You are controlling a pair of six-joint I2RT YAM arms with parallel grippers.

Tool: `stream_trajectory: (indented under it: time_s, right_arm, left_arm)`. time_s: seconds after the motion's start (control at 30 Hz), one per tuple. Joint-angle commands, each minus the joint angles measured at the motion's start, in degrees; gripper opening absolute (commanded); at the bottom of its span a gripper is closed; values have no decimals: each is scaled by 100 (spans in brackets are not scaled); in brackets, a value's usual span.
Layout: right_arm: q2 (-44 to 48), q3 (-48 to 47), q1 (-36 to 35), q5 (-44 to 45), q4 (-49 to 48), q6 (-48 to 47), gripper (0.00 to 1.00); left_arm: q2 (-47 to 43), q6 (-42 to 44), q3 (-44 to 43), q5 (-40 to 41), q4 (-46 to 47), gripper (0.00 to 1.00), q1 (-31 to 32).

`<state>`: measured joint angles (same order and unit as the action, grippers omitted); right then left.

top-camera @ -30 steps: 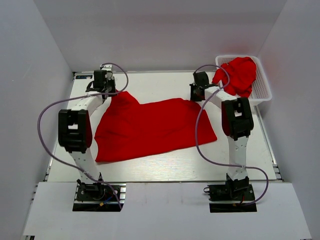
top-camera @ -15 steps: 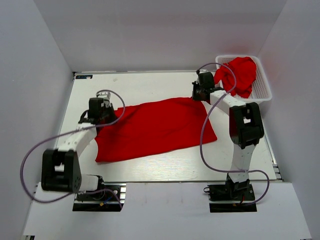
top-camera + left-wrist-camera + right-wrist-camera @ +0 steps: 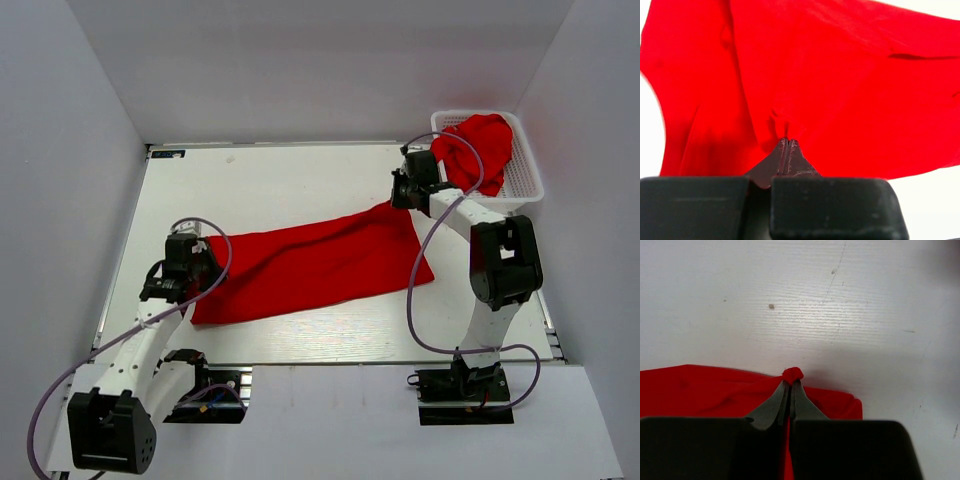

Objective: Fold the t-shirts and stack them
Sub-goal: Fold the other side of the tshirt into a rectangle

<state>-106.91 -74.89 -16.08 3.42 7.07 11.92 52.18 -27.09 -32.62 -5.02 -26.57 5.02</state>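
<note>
The robot's right gripper has hold of the red t-shirt's far corner [image 3: 387, 209], so its left gripper should go on pulling the opposite end [image 3: 212, 292] away until the cloth is spread out, and then let go.
One red t-shirt [image 3: 320, 262] lies stretched across the middle of the table, its far edge lifted between my two grippers. My left gripper [image 3: 190, 262] is shut on its left end; the left wrist view shows the cloth [image 3: 840, 90] bunched at the closed tips [image 3: 785, 141]. My right gripper [image 3: 403, 196] is shut on the far right corner, and a small knot of red cloth [image 3: 793, 374] pokes out past its closed tips [image 3: 790, 383]. More red t-shirts [image 3: 478, 150] are heaped in the basket at the back right.
A white lattice basket [image 3: 527, 180] stands at the back right corner, close behind my right arm. Grey walls enclose the table on three sides. Bare white table [image 3: 280, 180] shows behind the shirt and along the front edge [image 3: 330, 335].
My left gripper has pulled the shirt's left end toward the near left. The right gripper has shifted slightly right and forward with its corner. The far half of the shirt is drawn forward, so the cloth looks narrower.
</note>
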Motion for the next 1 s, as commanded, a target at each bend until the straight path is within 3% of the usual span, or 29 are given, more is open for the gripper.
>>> stream_trajectory:
  time_s: [0.0, 0.3, 0.43, 0.57, 0.97]
  right_arm:
    - [329, 133, 52, -157, -144, 170, 0]
    - [592, 265, 140, 71, 22, 100, 0]
    - [742, 282, 210, 238, 207, 91, 0]
    - [874, 423, 210, -147, 242, 47, 0]
    - [1120, 1213, 219, 291, 295, 345, 0]
  left_arm:
    - [-384, -446, 89, 299, -761, 0, 17]
    - [-631, -1043, 89, 712, -1385, 0, 17]
    - [-578, -1632, -59, 1527, -2009, 0, 17]
    - [-788, -1870, -130, 1951, -2168, 0, -36]
    - [-350, -1870, -78, 1890, -2054, 0, -36]
